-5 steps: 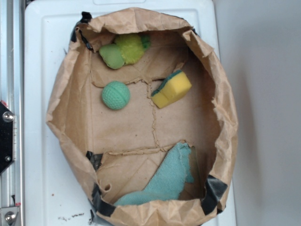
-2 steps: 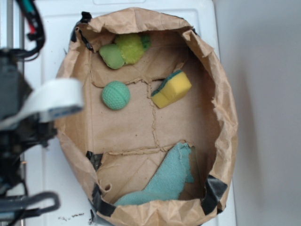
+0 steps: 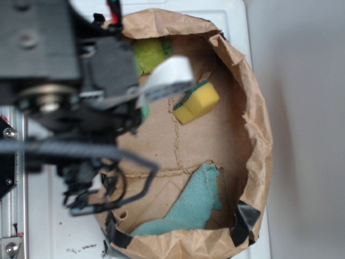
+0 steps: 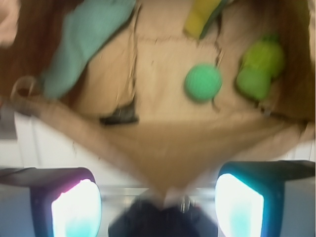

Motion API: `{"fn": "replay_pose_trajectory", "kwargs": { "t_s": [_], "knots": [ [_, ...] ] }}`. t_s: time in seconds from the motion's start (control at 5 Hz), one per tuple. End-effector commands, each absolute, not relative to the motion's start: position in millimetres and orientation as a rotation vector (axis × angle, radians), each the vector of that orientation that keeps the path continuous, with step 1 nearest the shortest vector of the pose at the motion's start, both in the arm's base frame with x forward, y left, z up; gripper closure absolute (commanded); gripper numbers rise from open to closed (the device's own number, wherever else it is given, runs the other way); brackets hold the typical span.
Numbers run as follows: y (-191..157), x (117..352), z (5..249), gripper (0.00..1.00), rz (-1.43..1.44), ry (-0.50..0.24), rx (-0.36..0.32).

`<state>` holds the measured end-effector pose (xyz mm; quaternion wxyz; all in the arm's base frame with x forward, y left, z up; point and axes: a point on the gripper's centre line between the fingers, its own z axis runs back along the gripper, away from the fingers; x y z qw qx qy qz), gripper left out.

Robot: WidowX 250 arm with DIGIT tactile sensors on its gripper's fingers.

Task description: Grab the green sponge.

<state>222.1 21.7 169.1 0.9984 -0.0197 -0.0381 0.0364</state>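
Observation:
My gripper will pinch the green sponge (image 3: 195, 103) narrow, and the sponge will spread out beyond my gripper when I lift it, because thick yellow foam (image 3: 206, 97) backs the dark green layer.
The green sponge (image 3: 197, 102), a yellow block with a dark green layer, lies tilted on the floor of the brown paper bag (image 3: 259, 124), at its upper right. In the wrist view the sponge (image 4: 202, 17) shows at the top edge, far ahead of my gripper (image 4: 158, 205). The gripper stands open, its two pads (image 4: 76, 207) wide apart with only the bag's near rim (image 4: 173, 148) between them. In the exterior view my arm (image 3: 64, 81) hangs blurred over the bag's left side and hides the fingers. Nothing is held.
A green ball (image 4: 203, 83) sits mid-floor, nearly hidden by the arm in the exterior view. Lime plush lumps (image 3: 151, 54) lie at the bag's far end. A teal cloth (image 3: 197, 202) fills the near right corner. The bag rests on a white board (image 3: 54, 226).
My arm has swung in from the left edge and now covers the bag's left side, the ball and part of the plush. The sponge, cloth and bag have not moved.

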Motion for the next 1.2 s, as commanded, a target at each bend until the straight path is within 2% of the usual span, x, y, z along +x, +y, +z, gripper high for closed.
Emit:
{"fn": "replay_pose_trajectory", "kwargs": {
  "t_s": [0.0, 0.4, 1.0],
  "knots": [
    [37.5, 269.5, 159.0, 0.0, 0.043, -0.115, -0.063],
    [40.1, 304.3, 140.5, 0.0, 0.135, -0.053, -0.012],
    [40.1, 304.3, 140.5, 0.0, 0.135, -0.053, -0.012]
  ]
}}
